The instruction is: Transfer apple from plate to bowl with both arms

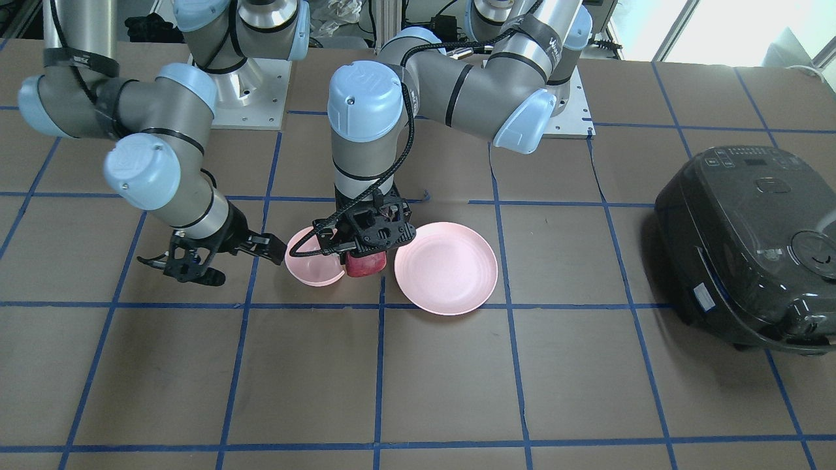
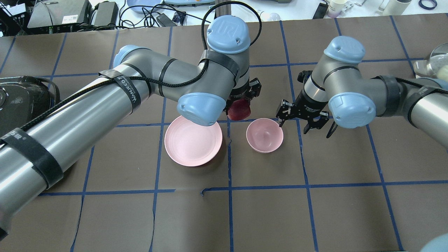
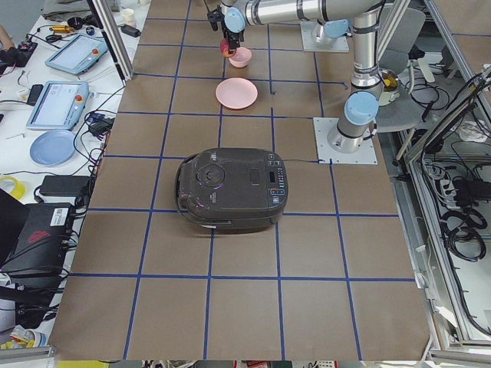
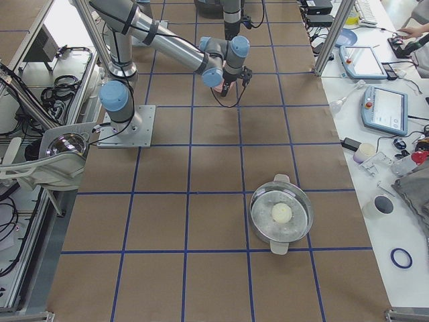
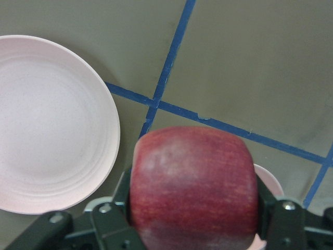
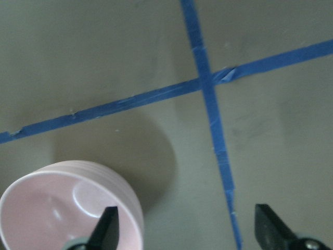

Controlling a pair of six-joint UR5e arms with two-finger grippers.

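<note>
Next, my right gripper backs clear before my left gripper lowers the apple into the bowl, because my open right gripper is crowding the bowl's rim.
My left gripper (image 2: 245, 99) is shut on the dark red apple (image 2: 239, 109) and holds it above the table, over the gap between the plate and the bowl. The apple fills the left wrist view (image 5: 195, 187) between the black fingers (image 5: 283, 219). The wide pink plate (image 2: 193, 140) is empty and also shows in the front view (image 1: 445, 267). The small deep pink bowl (image 2: 264, 134) is empty and stands just to the plate's right. My right gripper (image 2: 305, 129) is open and empty, low beside the bowl's right rim; one fingertip (image 6: 106, 226) is over the bowl's edge (image 6: 67, 208).
A black rice cooker (image 1: 751, 241) sits at the table's end on my left. A metal pot with a white ball in it (image 4: 281, 215) stands toward the table's end on my right. The two arm bases (image 1: 248, 104) are bolted on at the robot's side of the table.
</note>
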